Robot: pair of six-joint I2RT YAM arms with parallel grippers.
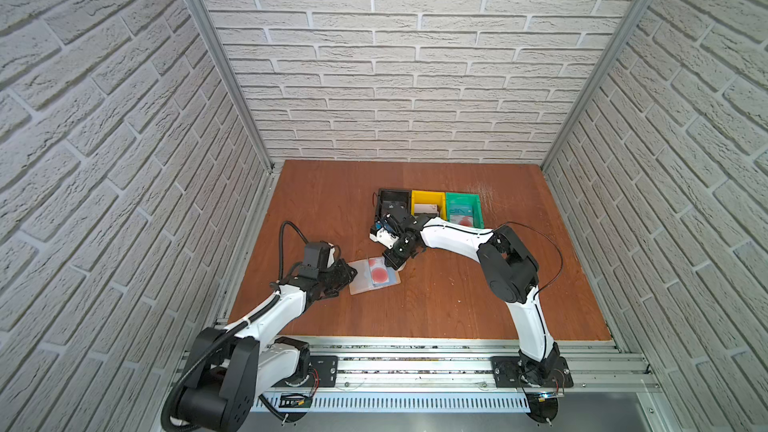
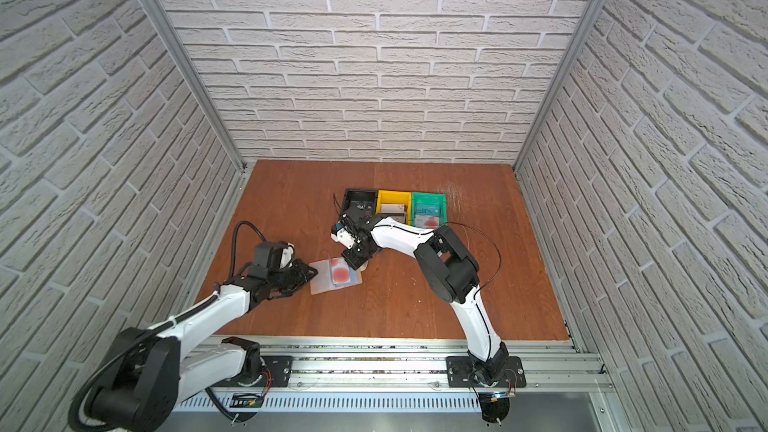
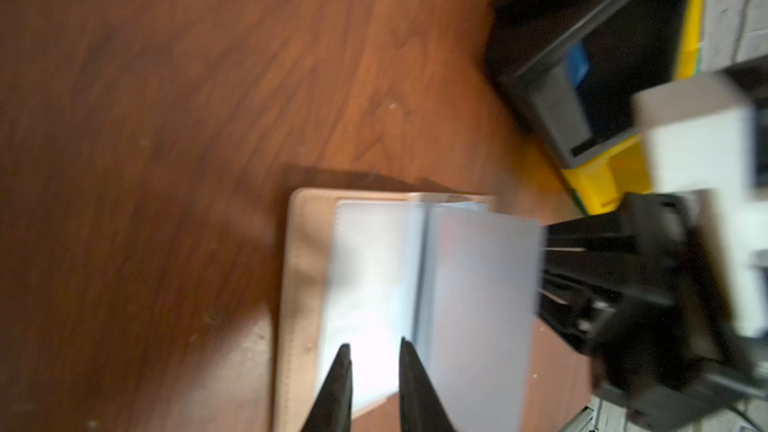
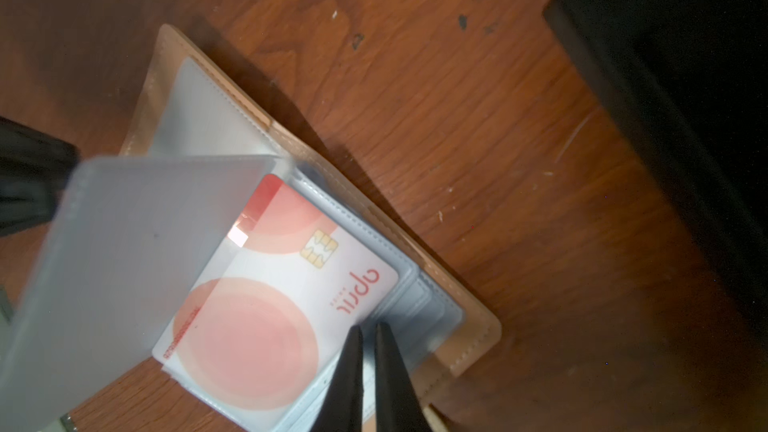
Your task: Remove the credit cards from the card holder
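Observation:
My left gripper should first reach over and fold the sleeve onto the empty page (image 3: 369,272), because the clear sleeve (image 3: 482,292) is standing up between my left gripper and the pale card.
The tan card holder (image 1: 360,285) (image 2: 322,285) lies open on the wooden table, clear sleeves up. A pale credit card with a red circle (image 1: 379,275) (image 4: 266,326) lies on its right half. One clear sleeve (image 4: 124,263) (image 3: 478,284) stands up from the spine. My left gripper (image 1: 353,274) (image 3: 374,347) hovers at the holder's left page (image 3: 299,284), jaws slightly open with nothing between them. My right gripper (image 1: 392,263) (image 4: 368,326) is shut, tips at the pale card's edge. Whether it pinches the card I cannot tell.
Black (image 1: 392,201), yellow (image 1: 428,201) and green (image 1: 478,211) bins stand in a row behind the holder. A pale card (image 1: 459,214) with red print lies in the green bin and a pale card (image 1: 424,209) in the yellow one. Brick walls enclose the table.

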